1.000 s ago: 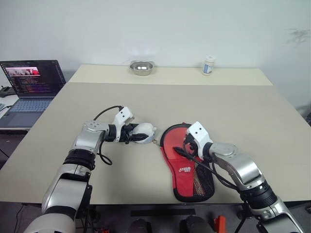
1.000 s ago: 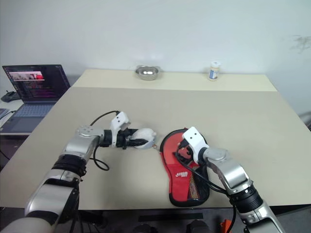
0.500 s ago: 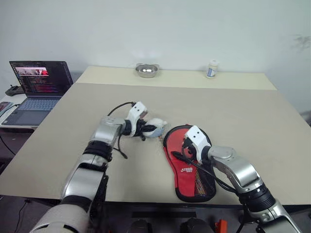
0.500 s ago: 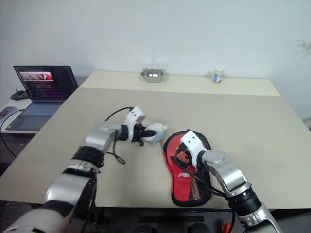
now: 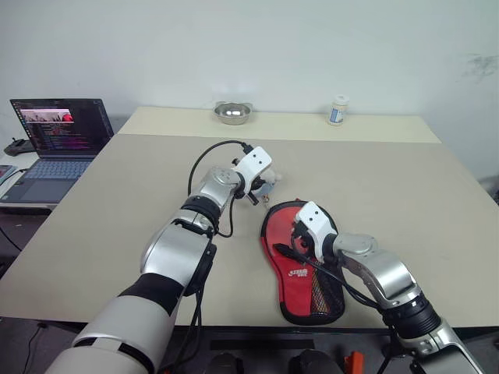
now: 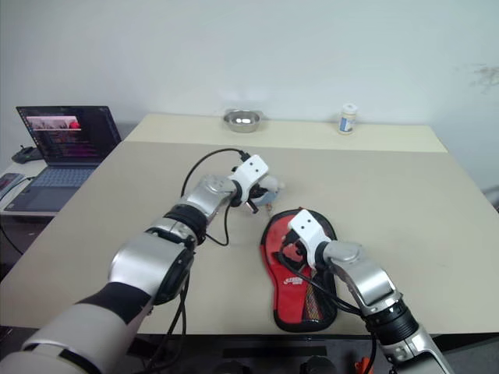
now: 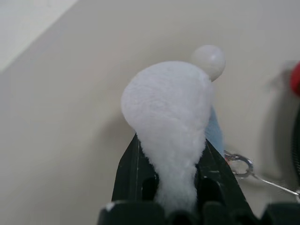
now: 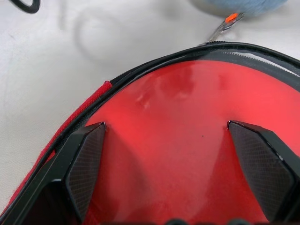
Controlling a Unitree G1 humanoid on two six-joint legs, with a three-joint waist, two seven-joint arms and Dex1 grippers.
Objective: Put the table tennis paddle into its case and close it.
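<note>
My left gripper keeps pulling around the case's end (image 5: 329, 212) to the side of the mesh pocket and lets go there, as the charm's chain (image 7: 273, 183) runs straight to the case's zipper.
The case (image 5: 302, 269) lies flat near the table's front edge, red side up, with a black mesh pocket and a white logo. My right gripper (image 5: 300, 238) rests open over its round end, fingers (image 8: 86, 159) spread on a smooth red surface ringed by the black zipper edge (image 8: 154, 63). I cannot tell whether that surface is the table tennis paddle's face or the case's side. My left gripper (image 7: 171, 183) is shut on a white plush charm (image 7: 166, 108), just beyond the case's round top (image 5: 267, 182). A ring and thin chain (image 7: 239, 163) lead from the charm toward the case.
An open laptop (image 5: 58, 128) stands off the table's left side. A steel bowl (image 5: 232, 112) and a small white bottle (image 5: 336, 110) stand at the far edge. The beige table (image 5: 390, 179) is wide and bare to the right of the case.
My left gripper has carried the plush charm away from me and to the right, up to the case's round top. The right gripper has kept still. The camera shifted slightly.
</note>
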